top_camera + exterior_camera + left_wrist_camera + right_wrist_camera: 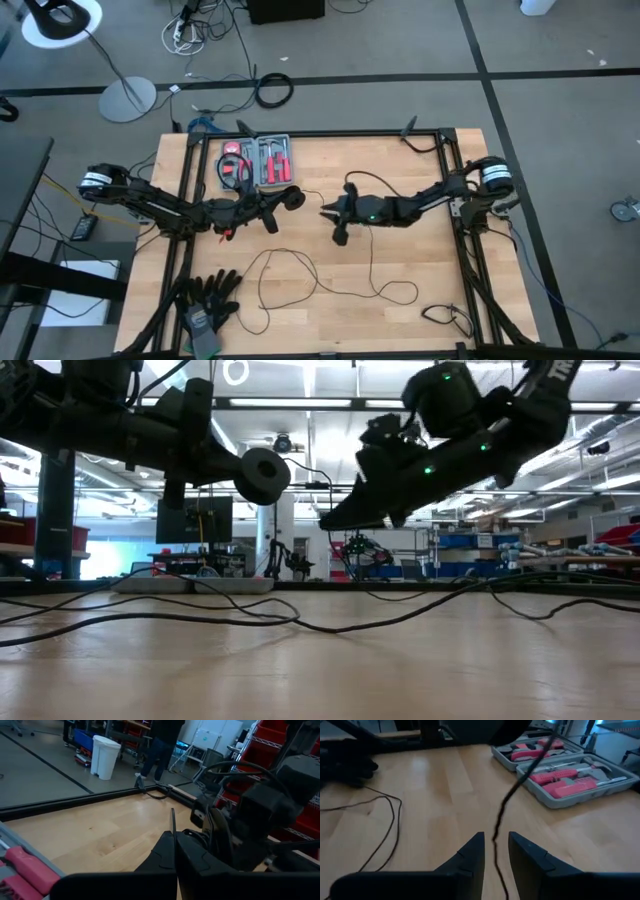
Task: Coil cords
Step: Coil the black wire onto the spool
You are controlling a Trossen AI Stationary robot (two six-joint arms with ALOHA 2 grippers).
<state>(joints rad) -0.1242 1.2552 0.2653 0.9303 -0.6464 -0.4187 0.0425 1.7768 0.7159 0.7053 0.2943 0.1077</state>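
Note:
I expect the wire [371, 256] to pull the small loop [401, 292] in when I carry the wire, because this loop lies loose. The wide loop will stay where it is.
The cord is a thin black wire; most of it lies in loose loops on the wooden table [290, 275]. Its round black disc end [262, 476] is up in the air at the tip of my left gripper [285, 200], which is shut on it over the table's middle. From there the wire [498, 822] sags toward my right gripper [328, 212]. My right gripper [495, 845] faces the left one, open, with one finger on each side of the wire and a gap to it on both sides. My left gripper pinches the disc between its two shut fingers; in the left wrist view it stands up edge-on from between the fingertips. The fingers point level toward the table's right side. The disc is lifted clear of the table, and the wire trails slack from it.
An open grey case of pink-handled tools [258, 160] lies at the far left of the table. Black gloves [205, 300] lie at the near left, and a short cable with a plug [445, 318] at the near right. Black frame rails [462, 250] edge the table.

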